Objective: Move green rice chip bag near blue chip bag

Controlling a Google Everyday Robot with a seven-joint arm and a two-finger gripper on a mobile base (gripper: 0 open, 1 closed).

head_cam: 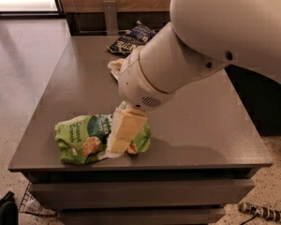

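The green rice chip bag [101,137] will stay spread out when the robot lifts it, because a puffed, crinkled end [73,139] pokes out next to the robot's gripper.
The green rice chip bag [82,136] lies flat near the table's front left, bright lime green with a dark centre and "Coconut Crunch" text. My gripper [122,134] hangs from the big white arm and sits right over the bag's right half, covering part of it. The blue chip bag [131,37] lies at the table's far edge, dark navy with white lettering, partly hidden behind my arm.
The grey table [210,125] has drawers below its front edge. My arm hides most of an olive-green bag; only a pale corner [115,65] shows. A wooden wall panel runs behind the table. A power strip [262,212] lies on the floor at right.
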